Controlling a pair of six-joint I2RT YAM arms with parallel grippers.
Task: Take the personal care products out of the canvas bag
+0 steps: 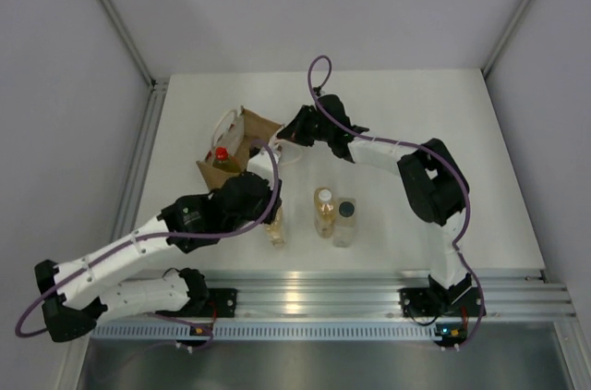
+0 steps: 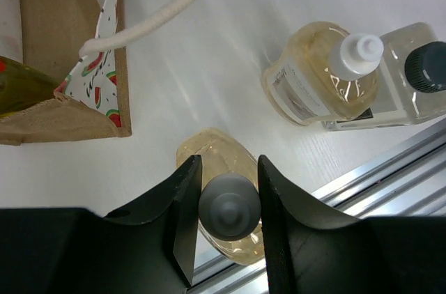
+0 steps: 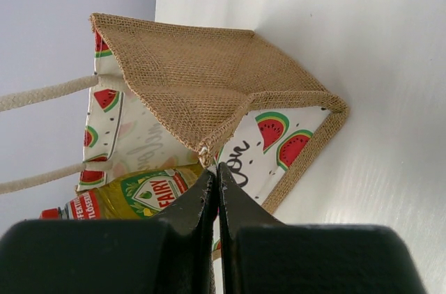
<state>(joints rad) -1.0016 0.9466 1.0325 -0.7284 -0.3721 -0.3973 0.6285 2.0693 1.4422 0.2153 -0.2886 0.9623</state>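
My left gripper is moving the amber bottle [image 1: 276, 232], which is clear of the canvas bag, and should keep moving it toward the white-capped bottle [image 1: 324, 214] until the two stand side by side.
The tan canvas bag [image 1: 242, 134] stands at the back left with its white lining showing. The yellow-amber bottle with a red cap [image 1: 221, 155] is inside it, also seen in the right wrist view [image 3: 139, 196]. My right gripper [image 1: 280, 141] is shut on the bag's rim [image 3: 206, 149]. My left gripper [image 1: 273, 214] is shut on the cap of an amber bottle [image 2: 217, 153] that it holds up above the table near the front edge. The other amber bottle with a white cap [image 1: 324, 211] and the clear squarish bottle with a dark cap [image 1: 345, 220] stand side by side to its right.
A metal rail [image 1: 369, 288] runs along the table's front edge just below the bottles. The bag's white rope handle [image 2: 160, 19] loops out toward the left gripper. Grey walls close off the table on the left, right and back.
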